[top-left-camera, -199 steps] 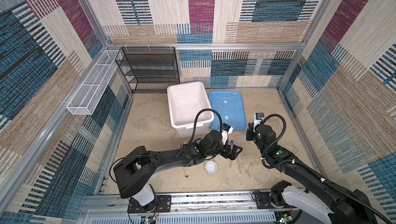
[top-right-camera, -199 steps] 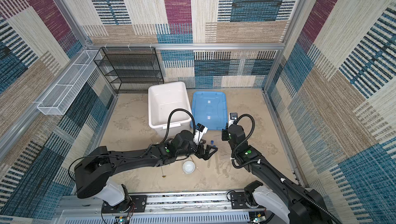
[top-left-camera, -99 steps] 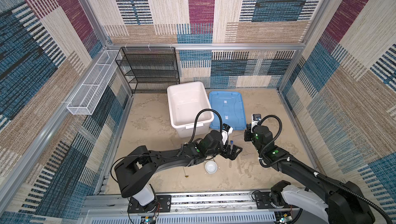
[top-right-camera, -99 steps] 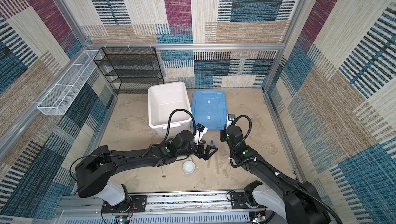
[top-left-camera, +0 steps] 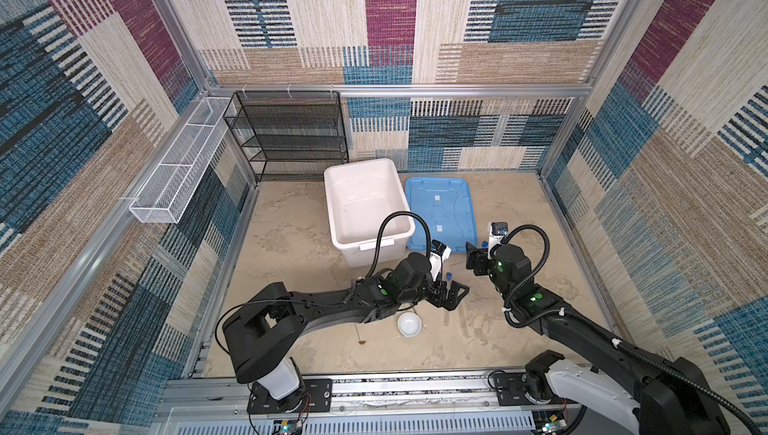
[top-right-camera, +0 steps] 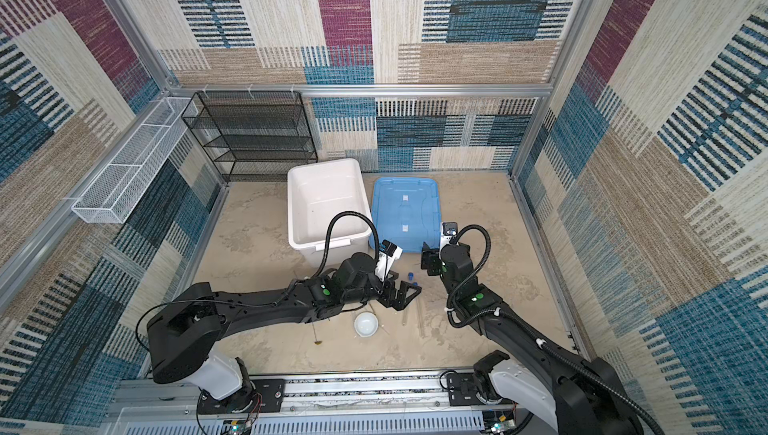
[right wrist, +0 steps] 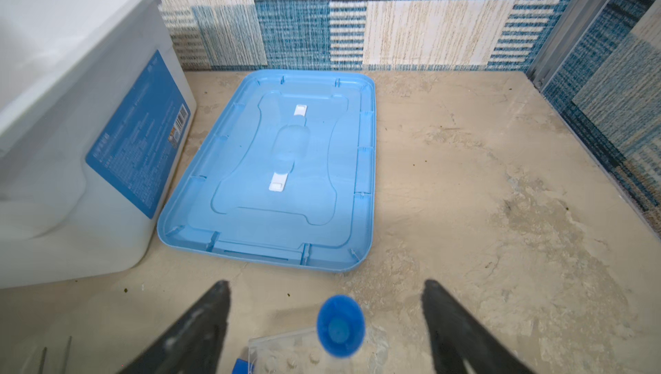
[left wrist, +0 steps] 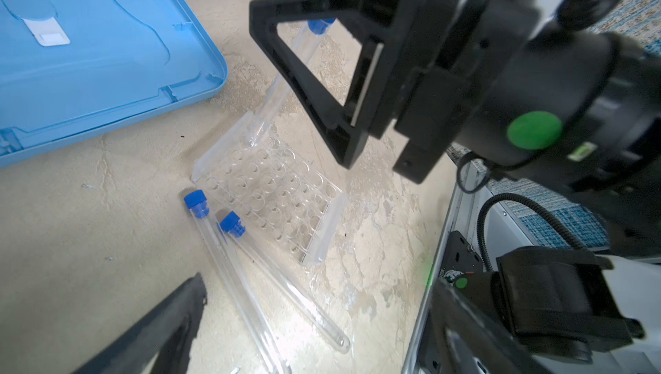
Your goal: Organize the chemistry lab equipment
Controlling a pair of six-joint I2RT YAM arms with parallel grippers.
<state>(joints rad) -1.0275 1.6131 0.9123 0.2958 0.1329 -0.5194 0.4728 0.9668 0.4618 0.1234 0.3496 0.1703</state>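
The test tube farther from the rack (left wrist: 230, 275) is lying flat, so next my left gripper grabs its uncapped end (left wrist: 274, 355) and lifts its cap up to my right gripper.
A clear blue-capped test tube (left wrist: 275, 93) leans in a clear plastic rack (left wrist: 272, 193); its cap (right wrist: 340, 325) sits between the spread fingers of my right gripper (right wrist: 325, 284), untouched. That gripper (top-left-camera: 476, 258) hovers open just in front of the blue lid. Two more capped test tubes (left wrist: 214, 247) lie on the floor beside the rack, running under my left gripper (left wrist: 318, 283), which is open and empty. In both top views the left gripper (top-left-camera: 451, 293) (top-right-camera: 405, 293) is low at centre. A small white dish (top-left-camera: 409, 324) and a brown-tipped rod (top-left-camera: 358, 333) lie near the front.
The large white box (top-left-camera: 365, 204) stands open behind the left arm, with its light-blue lid (top-left-camera: 440, 212) flat on the floor to its right. A black mesh shelf (top-left-camera: 291, 133) stands at the back left, and a white wire basket (top-left-camera: 178, 162) hangs on the left wall.
My right gripper's jaws have spread wide, and the arm has edged slightly left. The left arm has stayed still with its jaws open.
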